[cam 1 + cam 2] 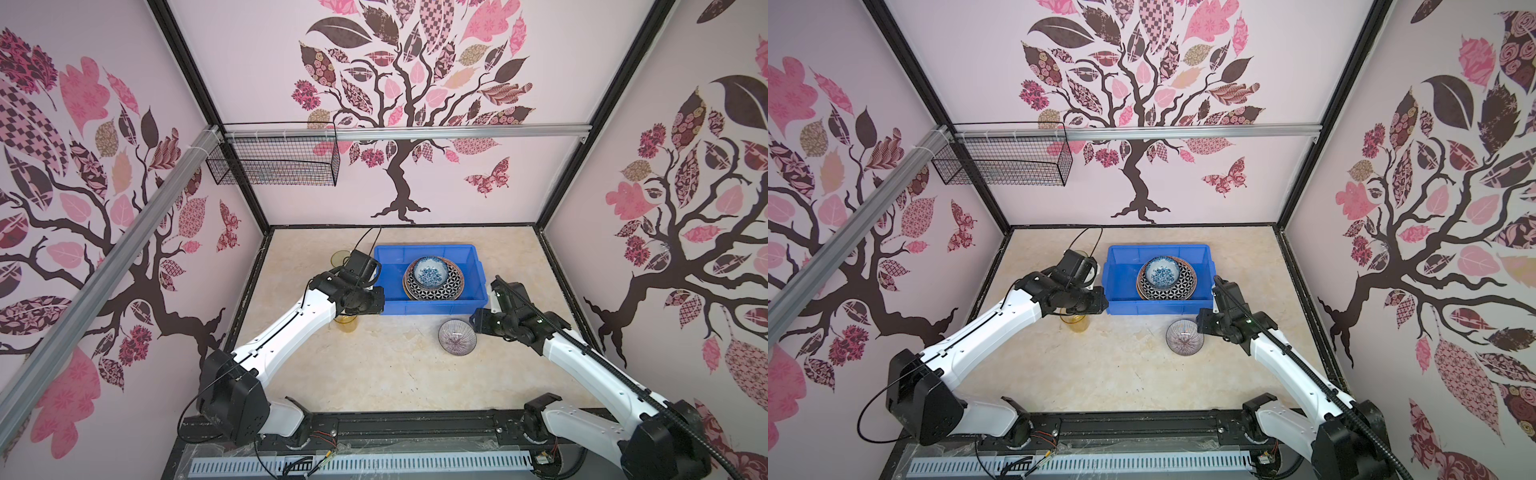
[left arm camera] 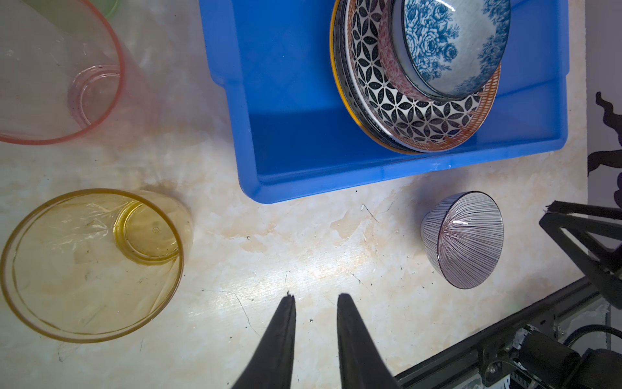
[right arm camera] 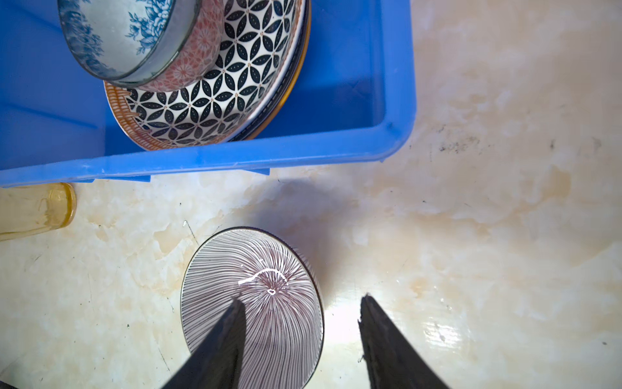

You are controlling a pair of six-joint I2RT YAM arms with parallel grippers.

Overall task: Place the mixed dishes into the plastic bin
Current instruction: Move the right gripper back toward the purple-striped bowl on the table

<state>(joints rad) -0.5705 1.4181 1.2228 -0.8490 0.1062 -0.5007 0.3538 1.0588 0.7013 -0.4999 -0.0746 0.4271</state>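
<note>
The striped bowl's rim point(image 3: 322, 316) runs through the gap between the right gripper's open fingers, so the robot should keep lowering them until they are on either side of the bowl's side point(image 3: 315, 275), then close.
The blue plastic bin point(image 1: 432, 309) point(image 2: 303, 188) holds stacked patterned plates point(image 1: 451, 286) point(image 3: 218, 101) with a blue floral bowl point(image 1: 430, 272) point(image 2: 451, 43) nested on top. A striped bowl point(image 1: 457, 337) point(image 3: 255, 262) stands upright on the table in front of the bin. My right gripper point(image 3: 303, 299) is open and straddles its rim, one finger over the inside and one outside. An amber tumbler point(image 1: 347, 324) point(image 2: 91, 266) stands left of the bin, partly under my left arm. My left gripper point(image 2: 316, 299) is slightly open over bare table, holding nothing.
A pink tumbler point(image 2: 60, 70) and a green one point(image 1: 340, 257) stand farther back on the bin's left. A black wire mesh basket point(image 1: 274, 162) hangs on the back wall. Patterned walls enclose the table, and a black rail point(image 1: 374, 428) runs along its front edge.
</note>
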